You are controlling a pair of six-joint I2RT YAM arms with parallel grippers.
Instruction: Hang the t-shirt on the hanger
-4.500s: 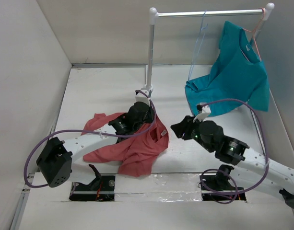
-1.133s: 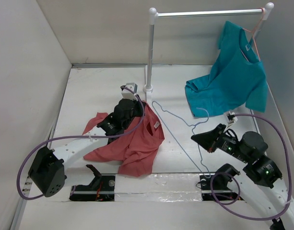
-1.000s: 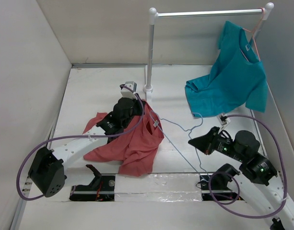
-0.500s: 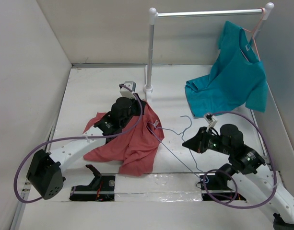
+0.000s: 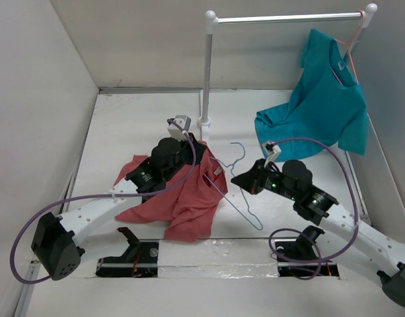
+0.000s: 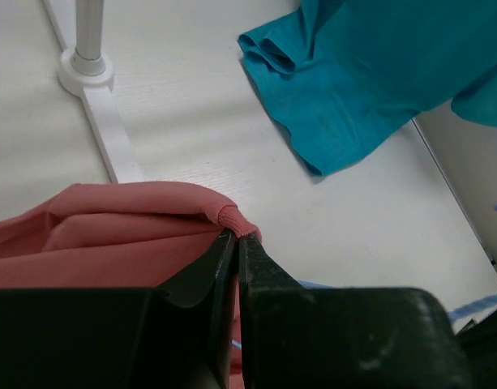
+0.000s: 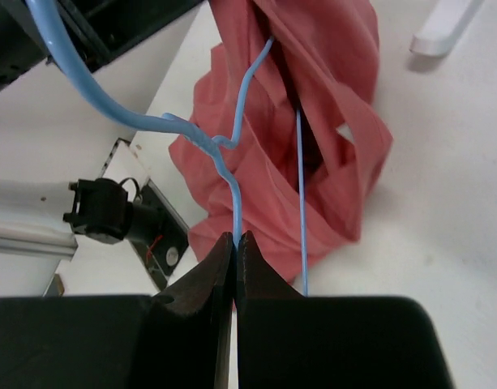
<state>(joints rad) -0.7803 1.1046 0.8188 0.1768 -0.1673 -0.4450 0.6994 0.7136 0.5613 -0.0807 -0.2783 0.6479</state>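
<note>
One hanger corner reaches into the t-shirt's opening (image 5: pixel 216 170) under the raised collar, so the robot's left gripper should go on pulling the collar over the hanger (image 5: pixel 230 168) until the collar rests there.
The salmon-red t-shirt (image 5: pixel 182 195) lies crumpled on the table left of centre. My left gripper (image 5: pixel 191 150) is shut on its ribbed collar (image 6: pixel 233 216) and holds that edge raised. My right gripper (image 5: pixel 238 178) is shut on the light-blue wire hanger (image 5: pixel 234 188), gripping one wire (image 7: pixel 234 212). The hanger's hook (image 5: pixel 238 153) points away from me, and one corner reaches into the shirt's opening (image 7: pixel 268 49). The shirt also fills the upper middle of the right wrist view (image 7: pixel 313 138).
A teal-blue t-shirt (image 5: pixel 324 105) hangs on a pink hanger (image 5: pixel 351 46) from the white rail (image 5: pixel 288 18) at the back right, its hem resting on the table (image 6: pixel 345 121). The rail's post and foot (image 5: pixel 204 122) stand just behind my left gripper. Walls close both sides.
My right gripper took the blue hanger off the rail, swung it down and moved it left; its corner now reaches into the shirt. My left gripper has raised the collar slightly.
</note>
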